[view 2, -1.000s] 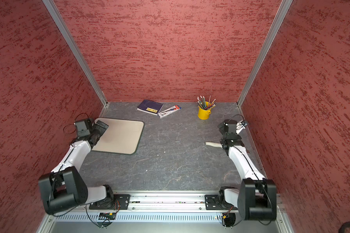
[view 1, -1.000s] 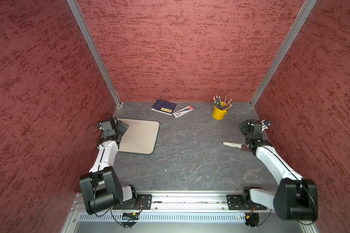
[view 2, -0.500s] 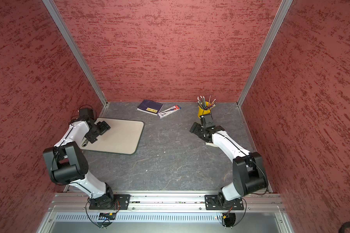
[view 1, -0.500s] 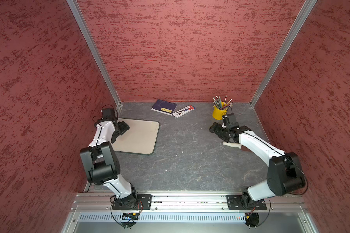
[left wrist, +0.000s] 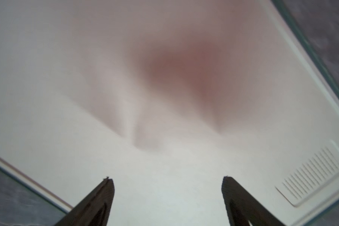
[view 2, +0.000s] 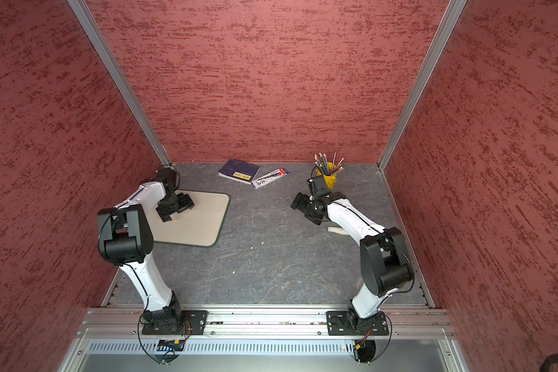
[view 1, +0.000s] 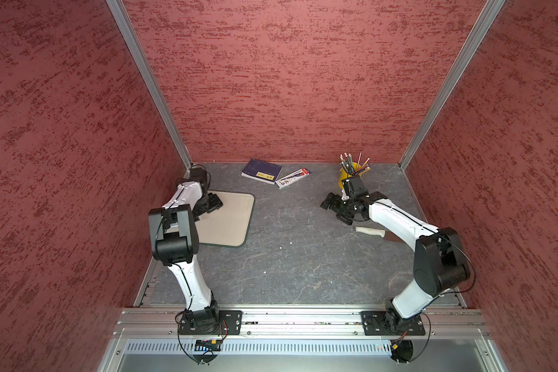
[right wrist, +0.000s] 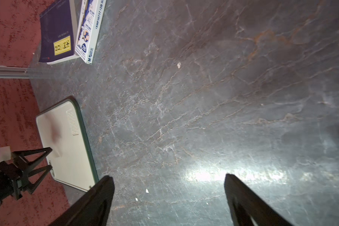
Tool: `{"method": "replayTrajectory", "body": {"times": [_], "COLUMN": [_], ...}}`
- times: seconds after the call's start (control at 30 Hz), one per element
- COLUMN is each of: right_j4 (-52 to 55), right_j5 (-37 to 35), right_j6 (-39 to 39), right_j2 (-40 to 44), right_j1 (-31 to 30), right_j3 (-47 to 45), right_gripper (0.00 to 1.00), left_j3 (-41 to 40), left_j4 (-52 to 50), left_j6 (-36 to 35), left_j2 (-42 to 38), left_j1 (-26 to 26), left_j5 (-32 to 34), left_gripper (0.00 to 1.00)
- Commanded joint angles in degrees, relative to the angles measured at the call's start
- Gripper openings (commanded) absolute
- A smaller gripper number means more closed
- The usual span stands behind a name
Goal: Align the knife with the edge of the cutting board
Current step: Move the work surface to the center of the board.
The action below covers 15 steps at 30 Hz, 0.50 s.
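Note:
The robot's left gripper should slide the cutting board [view 1: 229, 220] toward the middle [view 1: 290, 228] before the right gripper takes the cutting board's rim, because the cutting board lies out of the right gripper's reach.
The cutting board [view 1: 229, 225] [view 2: 200, 227] is a beige rectangle with a dark rim, lying at the table's left. The left gripper [view 1: 210, 206] [view 2: 177, 208] hovers close over its far left part, open and holding nothing. In the left wrist view the board [left wrist: 164, 152] fills the picture beyond the gripper [left wrist: 167, 178]. The knife [view 1: 369, 231] [view 2: 335, 230] lies at the right, its off-white handle showing and its blade mostly hidden under the right forearm. The right gripper [view 1: 335, 211] [view 2: 305, 210] [right wrist: 167, 177] stands open over bare table, just left of and beyond the knife.
A dark blue booklet [view 1: 261, 171] and a white pencil box [view 1: 293, 177] lie at the back wall. A yellow cup of pencils [view 1: 351, 172] stands right behind the right wrist. Red walls close in three sides. The right wrist view shows the board [right wrist: 67, 140] and the left gripper [right wrist: 48, 158].
Both arms reached out and lowered their grippers. The left gripper came over the board and its jaws opened. The right gripper swung left and back, away from the knife, which has not moved.

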<state>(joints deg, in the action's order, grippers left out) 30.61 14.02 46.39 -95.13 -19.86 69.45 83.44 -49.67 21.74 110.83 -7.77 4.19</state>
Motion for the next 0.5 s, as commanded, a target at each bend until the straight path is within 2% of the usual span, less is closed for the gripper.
{"method": "replayTrajectory", "body": {"times": [0.0, 0.07, 0.13, 0.23, 0.47], "right_j4": [0.68, 0.01, -0.60, -1.41, -1.85], "right_j5": [0.92, 0.92, 0.92, 0.83, 0.77], "right_j6": [2.52, 3.41, 4.22, 5.23, 6.04], "right_j2": [-0.87, -1.23, -1.44, -1.61, -1.22], "right_j1": [-0.60, -0.66, -0.79, -0.73, -0.86], "right_j3": [3.83, 4.44, 4.80, 4.91, 3.70], "right_gripper": [0.94, 0.94, 0.94, 0.94, 0.94], "left_j3": [-1.07, -2.49, -3.77, -4.73, -4.69], "left_j4": [-0.49, 0.94, 2.46, 2.92, 1.86], "left_j6": [-0.38, 0.56, 1.23, 2.06, 2.94], "left_j2": [0.02, 0.60, 1.21, 3.02, 5.87], "left_j1": [5.80, 9.34, 12.73, 16.60, 18.19], "left_j5": [-5.18, -10.93, -15.15, -15.47, -18.54], "left_gripper": [0.87, 0.80, 0.78, 0.78, 0.78]}}
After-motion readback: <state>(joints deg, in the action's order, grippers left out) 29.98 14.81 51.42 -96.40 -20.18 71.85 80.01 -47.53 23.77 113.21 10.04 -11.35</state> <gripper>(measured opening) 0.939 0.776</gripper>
